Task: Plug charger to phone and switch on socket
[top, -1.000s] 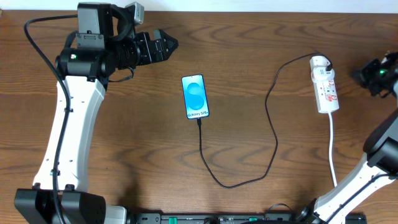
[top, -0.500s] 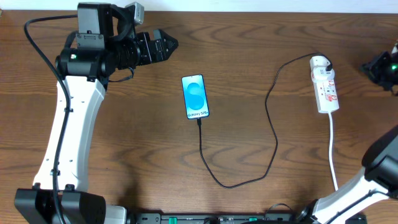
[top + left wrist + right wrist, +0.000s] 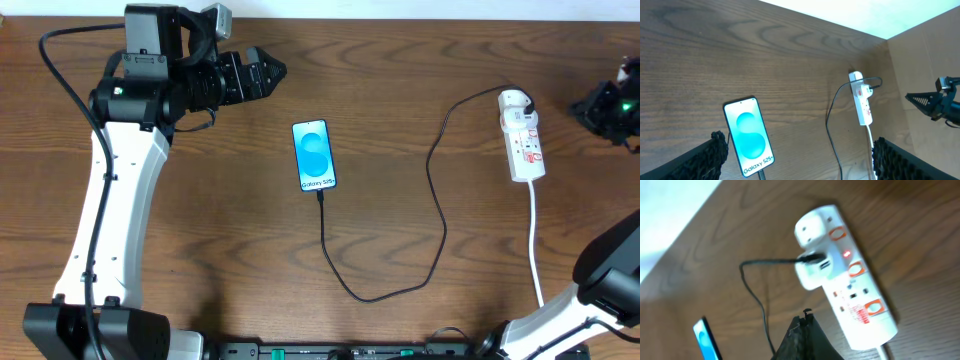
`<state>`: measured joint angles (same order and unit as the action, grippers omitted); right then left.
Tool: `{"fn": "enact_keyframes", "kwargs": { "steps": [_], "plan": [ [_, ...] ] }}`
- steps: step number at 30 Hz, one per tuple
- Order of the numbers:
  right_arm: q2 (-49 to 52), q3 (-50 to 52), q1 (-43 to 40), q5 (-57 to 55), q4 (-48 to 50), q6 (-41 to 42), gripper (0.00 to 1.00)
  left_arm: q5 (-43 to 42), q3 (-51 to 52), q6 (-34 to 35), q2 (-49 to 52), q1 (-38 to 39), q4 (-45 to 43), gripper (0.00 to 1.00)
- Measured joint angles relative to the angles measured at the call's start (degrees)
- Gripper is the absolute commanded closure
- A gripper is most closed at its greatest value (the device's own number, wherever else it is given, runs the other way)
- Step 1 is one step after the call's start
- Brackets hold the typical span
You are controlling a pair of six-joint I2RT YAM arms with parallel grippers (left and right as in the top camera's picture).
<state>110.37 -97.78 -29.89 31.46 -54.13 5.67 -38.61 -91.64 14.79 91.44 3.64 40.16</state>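
I should go on raising my right gripper away from the adapter [image 3: 519, 119] until the gripper hovers open, because the red light is glowing on the socket [image 3: 846, 254] and the charger is in the phone.
The phone [image 3: 314, 155] lies face up mid-table, its screen light blue with "Galaxy S25+". The charger [image 3: 445, 220], a thin black cable, enters the phone's bottom edge, loops toward the front and runs up to the socket [image 3: 524, 140] on the right. In the right wrist view a white adapter [image 3: 812, 270] sits in the socket [image 3: 860, 295] and a small red light [image 3: 846, 254] glows. My left gripper [image 3: 268, 70] hovers open, back-left of the phone [image 3: 749, 136], holding nothing. My right gripper [image 3: 585, 107] is shut and empty, right of the socket; its tip [image 3: 806, 316] is clear of it.
The socket's white cord [image 3: 535, 240] runs toward the front edge. My left arm's white link [image 3: 110, 220] spans the left side. The table's far edge [image 3: 400, 18] lies just behind both grippers. Arm bases [image 3: 380, 350] line the front edge.
My right gripper has drifted toward the far right, away from the socket. The left arm, phone and cable have not moved.
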Motion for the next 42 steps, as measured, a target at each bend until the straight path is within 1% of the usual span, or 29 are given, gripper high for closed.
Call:
{"fn": "enact_keyframes", "kwargs": {
  "steps": [5,7,10,13,20,21,22,23,25,26,30,32,41,42],
  "plan": [
    [0.0,0.0,3.5,0.0,-1.5,-2.3,0.98,0.0,0.0,0.0,0.0,0.0,0.0,0.07],
    [0.0,0.0,5.1,0.0,-1.8,-3.0,0.95,0.0,0.0,0.0,0.0,0.0,0.0,0.07],
    [-0.3,0.0,7.7,0.0,-2.0,-3.8,0.95,0.0,0.0,0.0,0.0,0.0,0.0,0.07],
    [-1.3,0.0,10.8,-0.3,-2.1,-4.5,0.92,0.0,0.0,0.0,0.0,0.0,0.0,0.07],
    [-5.6,0.0,18.1,-3.4,-2.2,-5.2,0.82,0.0,0.0,0.0,0.0,0.0,0.0,0.07],
    [-6.1,0.0,18.9,-4.0,-2.2,-5.3,0.80,0.0,0.0,0.0,0.0,0.0,0.0,0.07],
    [-6.7,0.0,20.0,-4.7,-2.3,-5.4,0.73,0.0,0.0,0.0,0.0,0.0,0.0,0.07],
    [-7.0,0.0,20.8,-5.2,-2.4,-5.3,0.63,0.0,0.0,0.0,0.0,0.0,0.0,0.07],
    [-7.8,0.0,22.7,-6.5,-2.7,-6.1,0.49,0.0,0.0,0.0,0.0,0.0,0.0,0.07],
    [-8.2,0.0,23.7,-7.2,-2.9,-6.4,0.43,0.0,0.0,0.0,0.0,0.0,0.0,0.07],
    [-9.3,0.0,27.3,-10.6,-3.8,-7.0,0.30,0.0,0.0,0.0,0.0,0.0,0.0,0.07],
    [-10.2,0.0,29.1,-12.6,-4.4,-7.5,0.27,0.0,0.0,0.0,0.0,0.0,0.0,0.07],
    [-15.8,0.0,34.7,-19.6,-7.5,-7.6,0.21,0.0,0.0,0.0,0.0,0.0,0.0,0.07],
    [-16.5,0.0,35.0,-20.0,-7.6,-7.6,0.18,0.0,0.0,0.0,0.0,0.0,0.0,0.07]
  ]
}}
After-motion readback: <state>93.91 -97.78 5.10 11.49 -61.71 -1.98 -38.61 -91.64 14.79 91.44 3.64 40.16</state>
